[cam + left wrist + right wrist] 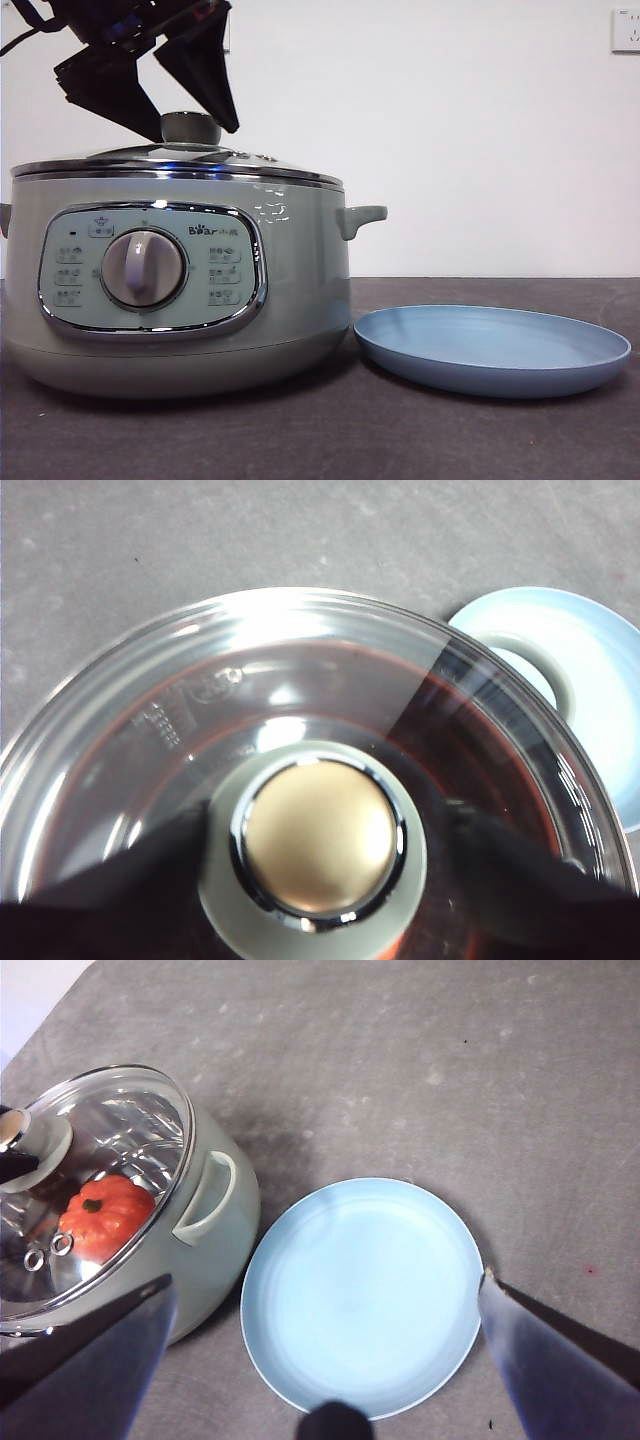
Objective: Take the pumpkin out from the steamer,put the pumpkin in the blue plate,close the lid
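Note:
I expect the glass lid (pixel 262 159) to come off whole when I lift its knob, because the smooth, unbroken rim (pixel 180 171) is only resting on the steamer.
The pale green steamer (pixel 300 290) stands at the left with its glass lid (pixel 120 162) sitting on it. My left gripper (pixel 192 128) is open, with one jaw on each side of the lid's knob (pixel 320 845) and close to it. Through the glass, the orange pumpkin (pixel 105 1215) lies inside the steamer (pixel 225 1245). The blue plate (pixel 490 350) lies bare beside the steamer's side handle (pixel 208 1195). High above the plate (pixel 365 1250), my right gripper (pixel 325 1278) hangs wide open and holds nothing.
The dark grey table (pixel 400 440) runs out to the right and the front of the plate. A white wall with a socket (pixel 625 30) stands behind.

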Motion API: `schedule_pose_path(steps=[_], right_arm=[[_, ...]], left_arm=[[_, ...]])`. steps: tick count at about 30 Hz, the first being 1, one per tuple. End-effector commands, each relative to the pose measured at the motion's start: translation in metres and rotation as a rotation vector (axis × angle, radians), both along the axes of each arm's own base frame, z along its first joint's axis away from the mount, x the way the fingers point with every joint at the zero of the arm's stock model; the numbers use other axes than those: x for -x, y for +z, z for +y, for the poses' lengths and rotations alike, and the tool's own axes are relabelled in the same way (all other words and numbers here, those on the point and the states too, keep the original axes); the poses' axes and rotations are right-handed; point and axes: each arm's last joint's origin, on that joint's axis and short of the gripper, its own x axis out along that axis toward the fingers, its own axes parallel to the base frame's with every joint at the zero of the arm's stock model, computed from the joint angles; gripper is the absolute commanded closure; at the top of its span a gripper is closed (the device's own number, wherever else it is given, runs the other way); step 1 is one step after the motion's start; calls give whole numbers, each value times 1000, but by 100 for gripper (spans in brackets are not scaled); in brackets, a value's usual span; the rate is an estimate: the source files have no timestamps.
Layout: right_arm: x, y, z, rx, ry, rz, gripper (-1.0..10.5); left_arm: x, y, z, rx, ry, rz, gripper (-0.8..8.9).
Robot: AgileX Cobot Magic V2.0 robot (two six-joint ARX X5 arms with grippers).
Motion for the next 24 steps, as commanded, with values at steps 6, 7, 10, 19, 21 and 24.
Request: schedule_pose_path(steps=[6, 7, 10, 19, 21, 24], right_arm=[[0, 1, 0, 5, 4, -10, 446], [0, 1, 0, 4, 3, -8, 446], [0, 1, 0, 4, 3, -8, 446], [-4, 1, 1, 1, 5, -12, 446], [-6, 1, 1, 0, 7, -16, 446], [-12, 2, 3, -4, 18, -45, 446]], left_arm=[[0, -1, -2, -24, -25, -13, 822], [-1, -1, -2, -23, -25, -16, 822], [-1, 0, -2, -16, -24, -27, 822], [11, 22, 5, 34, -16, -125, 822], [18, 31, 9, 48, -10, -160, 822], [34, 49, 18, 63, 21, -234, 822]])
